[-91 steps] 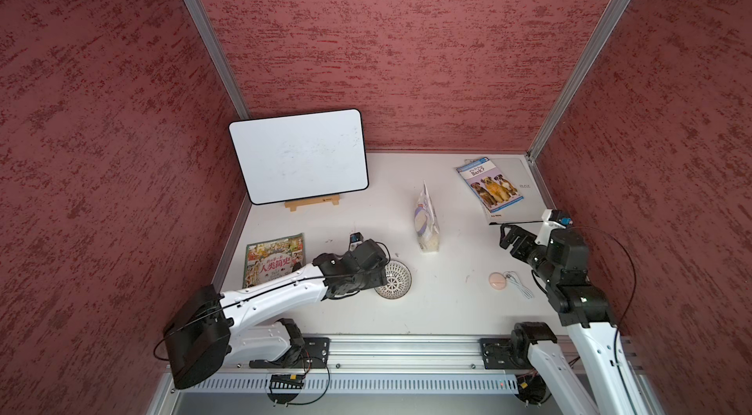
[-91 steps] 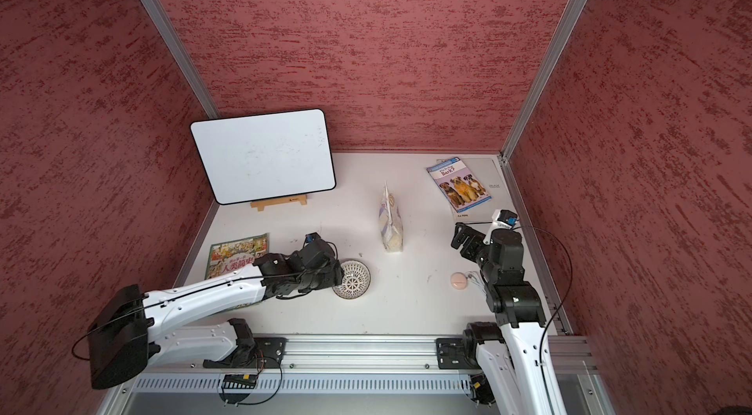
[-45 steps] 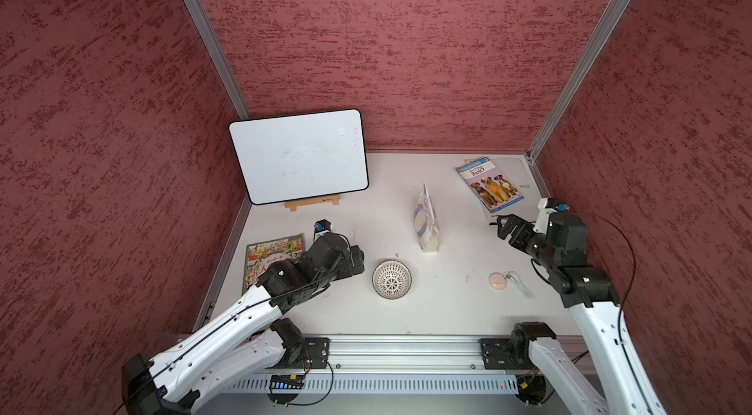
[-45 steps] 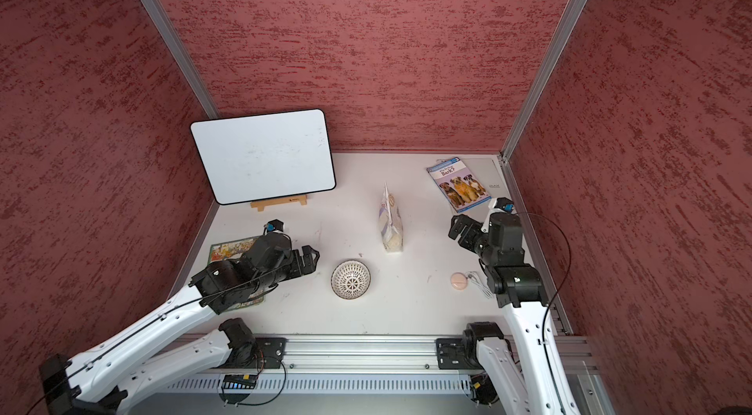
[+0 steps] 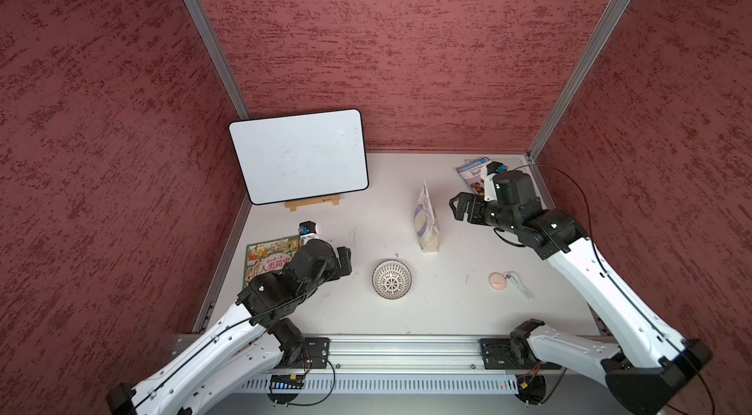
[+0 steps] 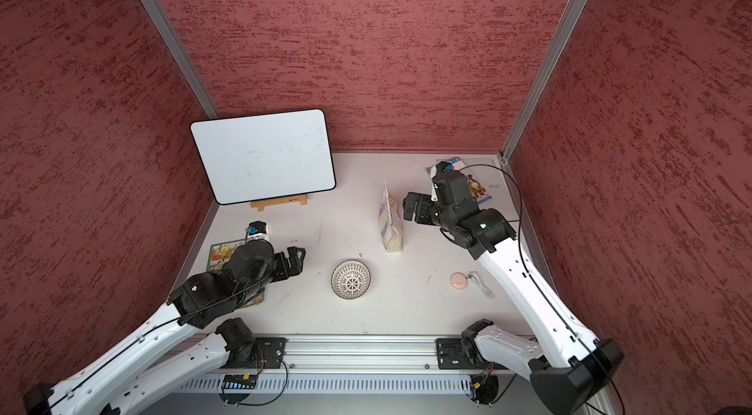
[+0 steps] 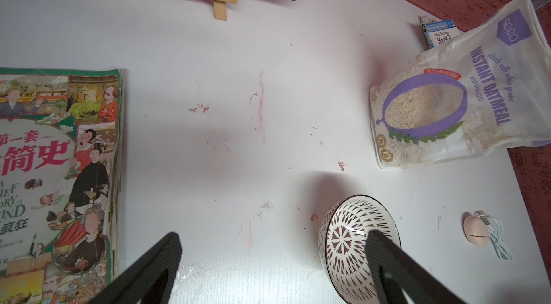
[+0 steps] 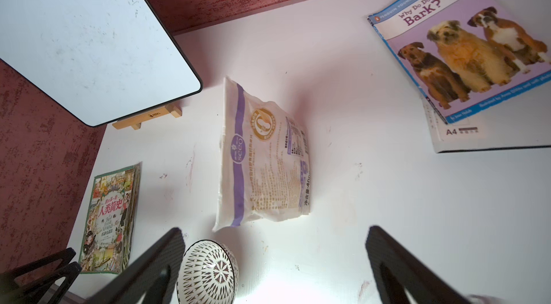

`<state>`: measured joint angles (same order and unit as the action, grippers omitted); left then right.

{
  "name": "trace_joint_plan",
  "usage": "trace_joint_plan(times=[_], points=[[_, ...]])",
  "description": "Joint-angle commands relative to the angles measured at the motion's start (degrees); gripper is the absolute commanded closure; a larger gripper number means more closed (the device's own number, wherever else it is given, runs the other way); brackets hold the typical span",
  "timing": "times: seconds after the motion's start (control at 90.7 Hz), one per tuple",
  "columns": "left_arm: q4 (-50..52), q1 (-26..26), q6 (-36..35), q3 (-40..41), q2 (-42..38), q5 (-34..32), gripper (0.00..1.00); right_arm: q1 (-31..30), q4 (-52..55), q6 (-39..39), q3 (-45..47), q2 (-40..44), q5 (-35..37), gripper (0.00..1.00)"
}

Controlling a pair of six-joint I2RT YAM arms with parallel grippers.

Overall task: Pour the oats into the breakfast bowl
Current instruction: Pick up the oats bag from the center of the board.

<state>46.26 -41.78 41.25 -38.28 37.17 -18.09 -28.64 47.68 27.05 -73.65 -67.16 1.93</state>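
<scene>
My right gripper should first grab the pouch's top edge [image 5: 424, 190] and bring the pouch [image 5: 427, 233] next to the bowl, because it stands well behind the bowl, away from my left gripper.
The oats [image 7: 414, 105] show through the oval window of a white and purple pouch [image 5: 426, 221] [image 6: 391, 221] [image 8: 262, 162] that stands upright mid-table. In front of it sits the breakfast bowl [image 5: 391, 279] [image 6: 350, 279] [image 7: 348, 243] [image 8: 208, 269], white with a dark lattice inside and holding nothing. My left gripper [image 5: 346, 260] [image 6: 299, 258] [image 7: 272, 240] is open and hovers a short way left of the bowl, holding nothing. My right gripper [image 5: 457, 207] [image 6: 410, 205] [image 8: 274, 234] is open just right of the pouch, facing it, apart from it.
A whiteboard [image 5: 301, 156] leans on a wooden stand at the back left. A picture book [image 5: 268, 258] lies under my left arm, and a dog book [image 8: 465, 58] at the back right. A pink disc [image 5: 497, 280] with a white cable lies front right.
My left gripper opened, let go of the bowl's rim and drew back to the left. My right gripper moved away from the pink disc toward the pouch. Bowl and pouch stayed put.
</scene>
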Motion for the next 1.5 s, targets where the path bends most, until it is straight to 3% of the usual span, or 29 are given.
trace_joint_plan(times=[0.0,0.143,0.584,0.86,1.179,1.488], points=[[-0.7,0.7,-1.8,1.8,-0.8,-0.6,0.0,-3.5,5.1,0.4,-4.9,-5.2,4.9,0.03],[-1.6,1.0,-2.0,2.7,-1.0,0.4,0.0,-7.0,7.2,0.7,-8.9,-12.1,7.8,0.07],[-5.3,1.0,-2.7,6.2,-1.9,2.7,0.0,-10.8,10.6,2.0,-15.5,-23.9,11.5,0.34],[-5.4,1.1,-2.9,7.0,-2.5,2.8,0.0,-11.8,11.8,2.3,-17.1,-26.2,12.6,0.61],[-5.3,1.1,-2.6,7.1,-2.5,2.9,0.0,-13.1,13.3,2.7,-18.4,-26.4,13.5,0.99],[-5.4,1.1,-1.1,7.6,-2.5,3.8,0.0,-14.5,14.5,3.4,-16.6,-20.9,14.6,1.0]])
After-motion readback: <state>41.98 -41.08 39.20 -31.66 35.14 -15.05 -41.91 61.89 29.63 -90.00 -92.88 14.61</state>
